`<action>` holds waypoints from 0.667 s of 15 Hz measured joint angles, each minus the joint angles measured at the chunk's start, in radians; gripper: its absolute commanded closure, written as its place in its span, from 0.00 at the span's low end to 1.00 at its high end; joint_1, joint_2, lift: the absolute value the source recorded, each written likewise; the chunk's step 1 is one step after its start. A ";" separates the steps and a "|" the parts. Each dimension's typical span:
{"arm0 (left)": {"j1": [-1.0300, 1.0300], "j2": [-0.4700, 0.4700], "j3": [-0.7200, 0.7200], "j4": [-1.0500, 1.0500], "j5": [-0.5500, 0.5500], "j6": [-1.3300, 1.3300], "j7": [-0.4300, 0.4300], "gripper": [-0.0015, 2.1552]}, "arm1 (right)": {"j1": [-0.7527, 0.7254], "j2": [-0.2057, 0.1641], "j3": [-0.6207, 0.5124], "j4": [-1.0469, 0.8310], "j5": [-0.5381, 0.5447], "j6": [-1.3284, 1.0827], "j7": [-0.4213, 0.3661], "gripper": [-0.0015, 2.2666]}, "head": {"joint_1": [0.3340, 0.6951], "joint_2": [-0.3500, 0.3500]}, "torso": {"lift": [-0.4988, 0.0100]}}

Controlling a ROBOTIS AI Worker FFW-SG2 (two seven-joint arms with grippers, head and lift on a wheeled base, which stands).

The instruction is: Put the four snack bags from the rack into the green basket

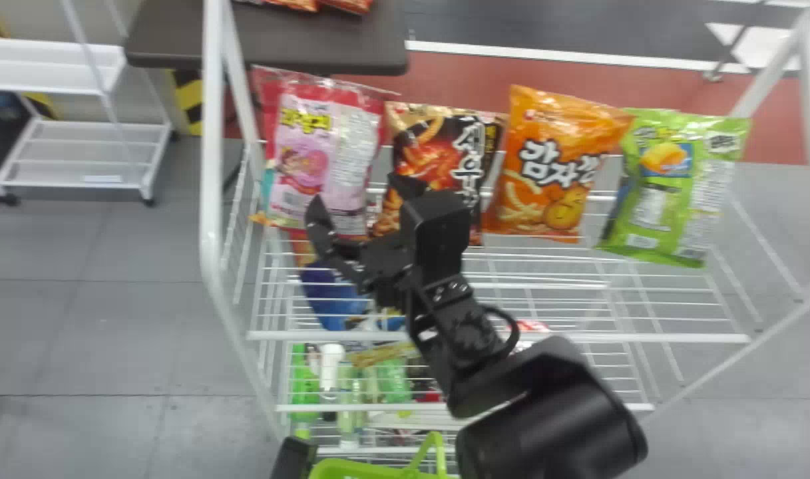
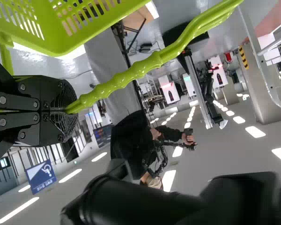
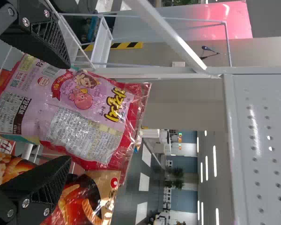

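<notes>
I see the blue package with its blue side (image 1: pixel 330 297) showing through the wires below, so more of the package should come into view when I lift the black-and-orange bag (image 1: pixel 438 152).
My right gripper (image 1: pixel 365 206) is open at the rack's left part, in front of the pink snack bag (image 1: pixel 325 156) and the black-and-orange bag (image 1: pixel 438 159). To their right stand an orange bag (image 1: pixel 551 166) and a green bag (image 1: pixel 674 186). In the right wrist view, the spread right gripper (image 3: pixel 65 115) has the pink bag (image 3: pixel 79 110) between and beyond its fingers. The left gripper (image 1: pixel 295 456) is at the bottom edge beside the green basket (image 1: pixel 358 470). In the left wrist view, the left gripper (image 2: pixel 65 110) is shut on the handle of the basket (image 2: pixel 51 42).
The white rack's left post (image 1: pixel 211 166) rises close to the pink bag. Lower shelves hold a blue package (image 1: pixel 328 296) and several bottles. Behind the rack stands a dark table (image 1: pixel 311 43), and a white cart (image 1: pixel 85 156) is at the left.
</notes>
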 measured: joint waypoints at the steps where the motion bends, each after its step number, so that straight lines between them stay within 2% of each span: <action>1: 0.000 0.001 0.005 0.004 0.002 -0.003 0.000 0.94 | -0.043 0.000 0.001 0.048 -0.005 -0.004 0.002 0.06 | 1.00 0.47 | 0.97; 4: -0.001 0.005 0.029 0.012 0.012 -0.012 0.000 0.94 | -0.172 0.000 0.000 0.208 -0.048 -0.014 0.045 0.08 | 1.00 0.50 | 0.97; 6: -0.001 0.004 0.044 0.020 0.017 -0.017 0.000 0.94 | -0.246 0.000 -0.002 0.310 -0.095 -0.023 0.096 0.13 | 1.00 0.52 | 0.97; 7: -0.002 0.004 0.052 0.025 0.018 -0.020 0.000 0.94 | -0.277 0.000 -0.003 0.356 -0.110 -0.035 0.120 0.24 | 1.00 0.54 | 0.97; 9: -0.010 0.002 0.059 0.037 0.019 -0.023 0.001 0.94 | -0.312 0.000 0.000 0.405 -0.114 -0.052 0.163 0.80 | 1.00 0.56 | 0.97; 10: -0.013 0.002 0.060 0.041 0.019 -0.023 0.001 0.94 | -0.318 0.000 0.005 0.412 -0.110 -0.046 0.168 0.84 | 1.00 0.56 | 0.97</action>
